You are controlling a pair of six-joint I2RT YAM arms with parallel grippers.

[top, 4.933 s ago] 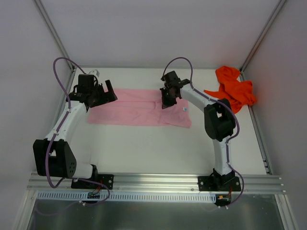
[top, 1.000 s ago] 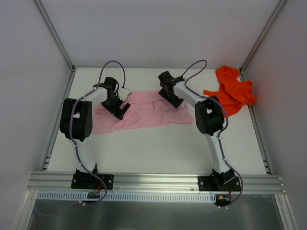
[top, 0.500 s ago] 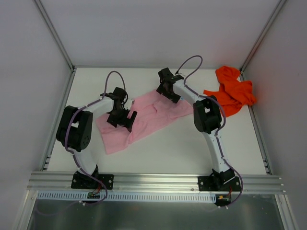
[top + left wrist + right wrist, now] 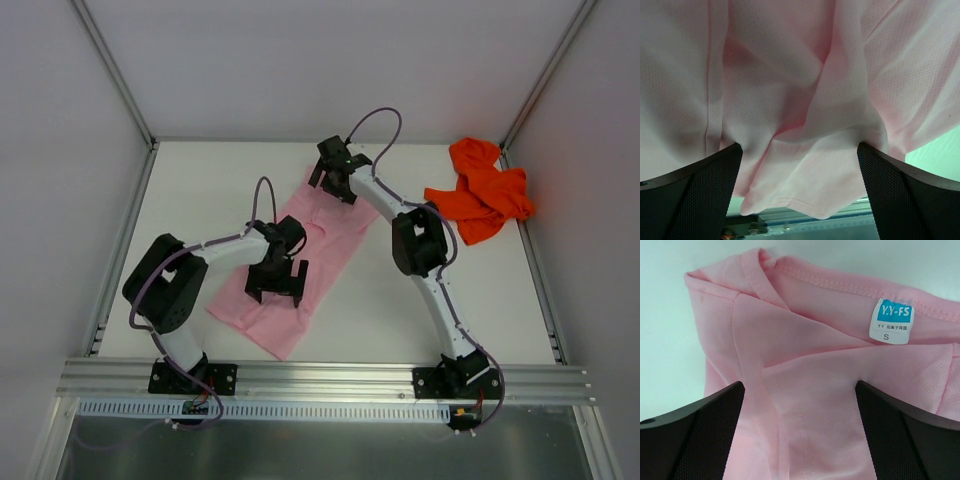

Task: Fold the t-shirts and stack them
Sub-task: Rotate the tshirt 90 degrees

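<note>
Next, I turn the t-shirt's near end (image 4: 268, 326) toward the middle of the table with my left gripper to straighten the t-shirt before folding, because the pink t-shirt (image 4: 325, 245) lies at an angle to the bar.
The pink t-shirt (image 4: 322, 232) lies as a long folded strip, slanting from the back middle of the table to the front left. My left gripper (image 4: 278, 290) stands open on its near end, with wrinkled pink cloth (image 4: 790, 75) and the hem spanning the space between the fingers. My right gripper (image 4: 335, 180) is open on the far end by the collar, over pink cloth (image 4: 815, 355) just below the white size label (image 4: 892, 320). Neither pair of jaws is pinched on the cloth. The orange t-shirt (image 4: 483, 195) lies crumpled at the back right, apart from both grippers.
The white table (image 4: 200, 190) is enclosed by grey walls with metal posts at the back corners. An aluminium rail (image 4: 320, 378) runs along the near edge, close below the pink shirt's near end. Both arms reach inward over the middle.
The pink shirt has swung from lying across the table to lying diagonally. My left gripper has moved toward the near edge with its end; my right gripper has shifted slightly back and left.
</note>
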